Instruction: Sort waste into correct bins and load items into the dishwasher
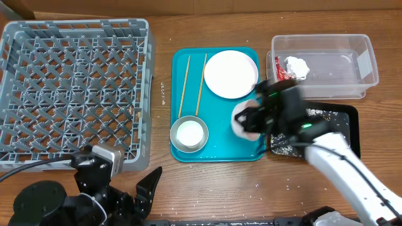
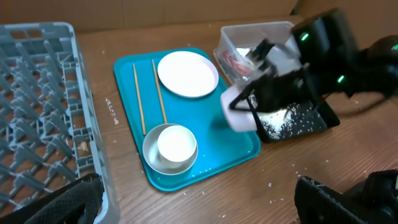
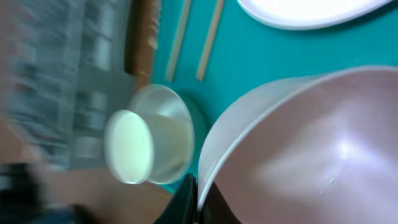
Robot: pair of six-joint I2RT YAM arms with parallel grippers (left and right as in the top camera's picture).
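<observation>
The white cup fills the grey bowl [image 1: 190, 134] by the dish rack [image 1: 122, 129], so the robot should put the white bowl down and its left gripper should put the cup in the rack first.
My right gripper [image 1: 254, 118] is shut on the rim of the white bowl [image 1: 242, 119] and holds it tilted above the right side of the teal tray [image 1: 217, 150]; the bowl fills the right wrist view [image 3: 311, 143]. The white plate [image 1: 230, 73], two chopsticks [image 1: 185, 85] and the metal bowl [image 1: 189, 134] with the white cup [image 1: 190, 132] inside lie on the tray. The clear tub [image 1: 326, 63] holds the red wrapper [image 1: 278, 69] and the white paper wad [image 1: 296, 66]. Rice grains [image 2: 283, 121] lie in the black tray [image 1: 342, 116]. My left gripper [image 2: 199, 205] is open above bare table.
The grey dish rack [image 1: 72, 88] stands at the left, with nothing in it. A few loose rice grains [image 2: 298, 174] lie on the wood in front of the teal tray. The left arm's base sits at the front left.
</observation>
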